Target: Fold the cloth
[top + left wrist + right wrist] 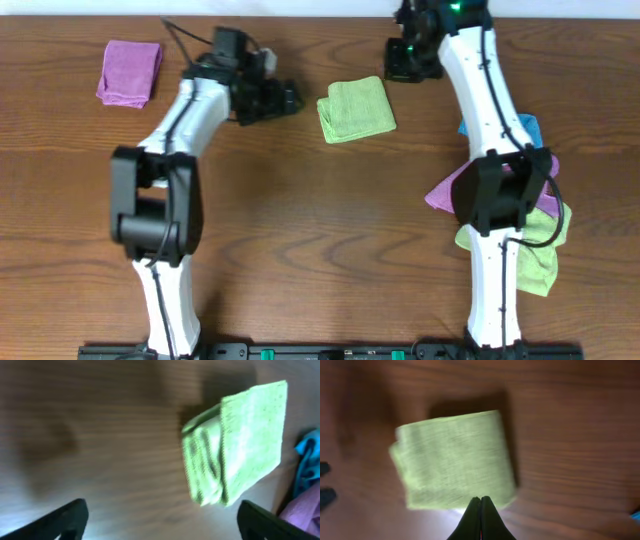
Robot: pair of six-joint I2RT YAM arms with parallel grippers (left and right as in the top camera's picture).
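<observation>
I expect the lime-green cloth (255, 437) to stay folded in a soft bundle when I lift and carry it, because the layered edge (204, 462) lies stacked close together.
The cloth (356, 108) is lime green and lies folded into a small thick square on the table at the back middle; no tag shows. My left gripper (285, 98) is open and empty just left of it, not touching. In the left wrist view the cloth (240, 445) lies ahead of the spread fingers (162, 525), its layered edge facing them. My right gripper (410, 62) is shut and empty, to the right of and behind the cloth. In the right wrist view the closed fingertips (481, 510) hover at the near edge of the cloth (452, 457).
A folded purple cloth (130, 72) lies at the back left. A loose pile at the right holds a purple cloth (448, 190), a second lime-green cloth (535, 255) and a blue cloth (527, 128), partly under the right arm.
</observation>
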